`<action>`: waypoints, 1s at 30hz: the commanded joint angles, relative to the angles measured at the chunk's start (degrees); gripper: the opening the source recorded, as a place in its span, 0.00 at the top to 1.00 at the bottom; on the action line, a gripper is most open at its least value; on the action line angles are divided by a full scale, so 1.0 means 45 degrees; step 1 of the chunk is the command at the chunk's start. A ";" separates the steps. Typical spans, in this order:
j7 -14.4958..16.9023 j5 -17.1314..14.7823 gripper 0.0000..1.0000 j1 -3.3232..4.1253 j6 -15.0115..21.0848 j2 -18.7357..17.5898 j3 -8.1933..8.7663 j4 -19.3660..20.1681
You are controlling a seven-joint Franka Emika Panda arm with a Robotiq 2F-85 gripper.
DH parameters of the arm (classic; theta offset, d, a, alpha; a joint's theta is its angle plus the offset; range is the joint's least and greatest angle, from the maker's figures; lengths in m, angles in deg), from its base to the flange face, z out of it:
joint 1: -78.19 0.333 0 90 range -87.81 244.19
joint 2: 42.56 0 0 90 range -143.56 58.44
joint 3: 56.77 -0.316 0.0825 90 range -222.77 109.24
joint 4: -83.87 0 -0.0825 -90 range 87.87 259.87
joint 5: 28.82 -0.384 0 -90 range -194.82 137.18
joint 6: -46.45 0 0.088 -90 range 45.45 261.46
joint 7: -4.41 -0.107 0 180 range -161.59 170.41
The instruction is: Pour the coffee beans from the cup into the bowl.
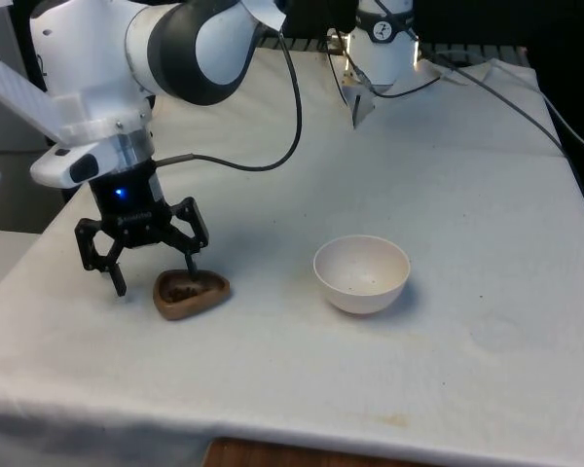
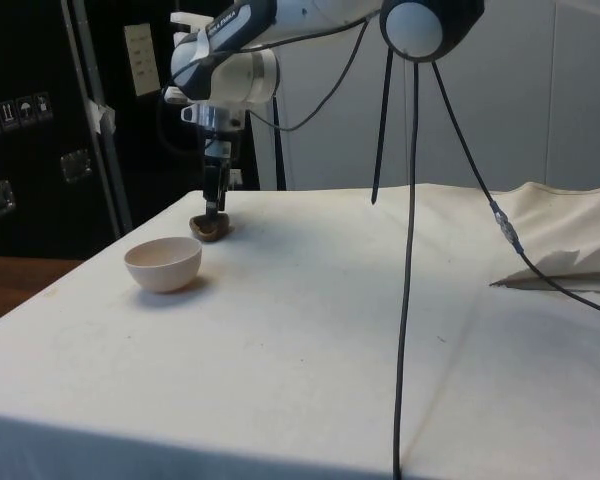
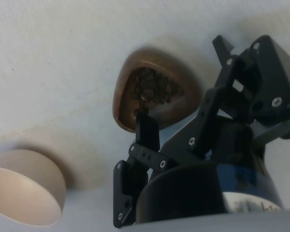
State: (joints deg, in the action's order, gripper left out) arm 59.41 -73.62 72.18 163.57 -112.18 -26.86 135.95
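The coffee beans [image 3: 152, 86] leave part of the cup's bottom [image 3: 170, 110] showing. They will form only a small heap in the bowl when I pour.
A low brown wooden cup [image 1: 197, 295] holding dark coffee beans [image 3: 154, 87] sits on the white cloth at the front view's left. My gripper [image 1: 156, 275] stands open and low over the cup's left rim. One fingertip [image 1: 190, 269] dips inside the cup just above the beans, and the other fingertip [image 1: 120, 284] hangs outside the cup near the cloth. The wrist view shows the cup's rim between the spread fingers of the gripper [image 3: 183, 84]. An empty white bowl [image 1: 361, 273] stands upright to the cup's right. From the side, the gripper [image 2: 213, 208] is over the cup [image 2: 211, 230], behind the bowl [image 2: 163, 263].
A black cable [image 1: 294, 107] loops from the arm above the cloth. Crumpled cloth [image 2: 570, 230] lies on the side view's right. The table's left edge [image 1: 19, 272] runs close to the gripper. Open cloth [image 1: 487, 243] stretches to the bowl's right.
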 commanded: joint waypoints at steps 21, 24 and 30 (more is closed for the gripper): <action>0.0038 -0.0115 0.00 0.0064 -0.0013 -0.0089 0.0038 -0.0013; 0.0038 -0.0115 0.00 0.0076 -0.0013 -0.0089 0.0038 0.0000; 0.0051 -0.0115 0.05 0.0076 0.0000 -0.0089 0.0038 0.0000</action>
State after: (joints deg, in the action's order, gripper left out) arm 59.70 -74.20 72.52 163.51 -112.58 -26.69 136.01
